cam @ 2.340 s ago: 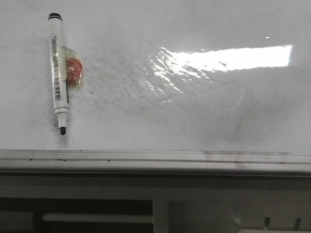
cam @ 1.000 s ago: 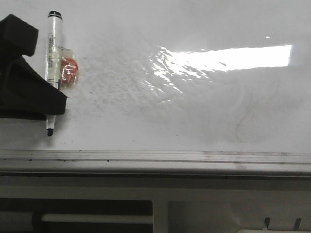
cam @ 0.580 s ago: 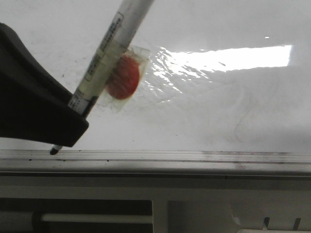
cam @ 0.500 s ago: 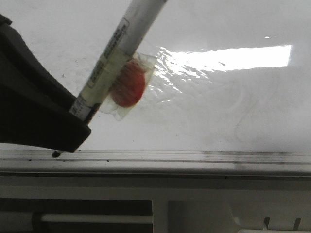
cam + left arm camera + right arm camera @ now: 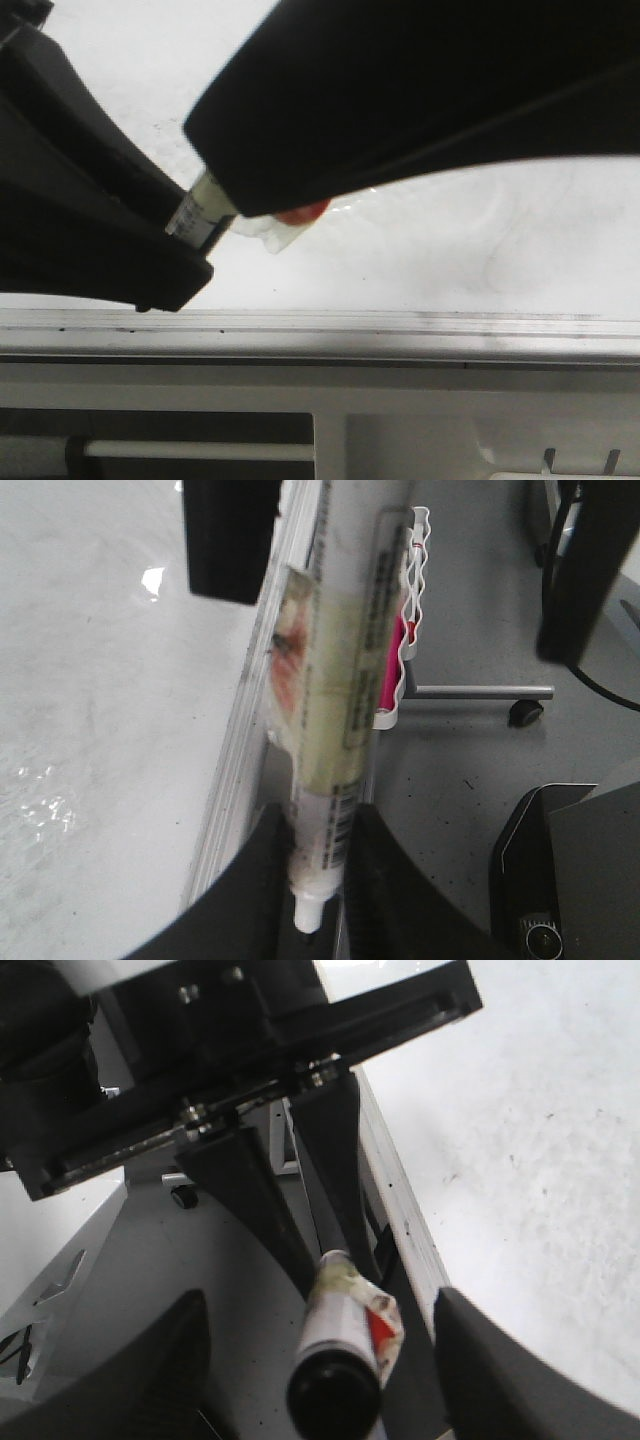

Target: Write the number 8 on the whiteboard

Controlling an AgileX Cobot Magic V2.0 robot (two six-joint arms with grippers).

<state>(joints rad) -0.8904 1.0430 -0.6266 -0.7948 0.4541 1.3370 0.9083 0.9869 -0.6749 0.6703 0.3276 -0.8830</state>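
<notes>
The marker's black rear end (image 5: 335, 1395) should be taken by my right gripper, which should bring the marker's tip to the whiteboard, because my left gripper holds the marker just above its tip (image 5: 324, 830).
My left gripper (image 5: 318, 870) is shut on a white marker (image 5: 340, 680) just above its bare tip, holding it tilted over the near edge of the whiteboard (image 5: 450, 260). A red tag under clear tape (image 5: 300, 213) is stuck to the barrel. My right gripper (image 5: 320, 1375) stands open, its fingers (image 5: 510, 1370) wide on both sides of the marker's black rear end (image 5: 335, 1395) and apart from it. In the front view it is the big black shape (image 5: 420, 110) covering the upper barrel, with the left gripper (image 5: 185, 250) below it. The number 8 is out of view; I see only grey smudges.
A silver edge strip (image 5: 400, 322) runs along the board's near side, with a white frame (image 5: 320, 420) below it. Beyond the edge lies grey floor with a white wire rack (image 5: 408, 630) and a caster leg (image 5: 520, 712).
The right gripper has come in from the upper right and now straddles the marker's rear end, hiding most of the barrel in the front view. The left gripper still holds the tilted marker.
</notes>
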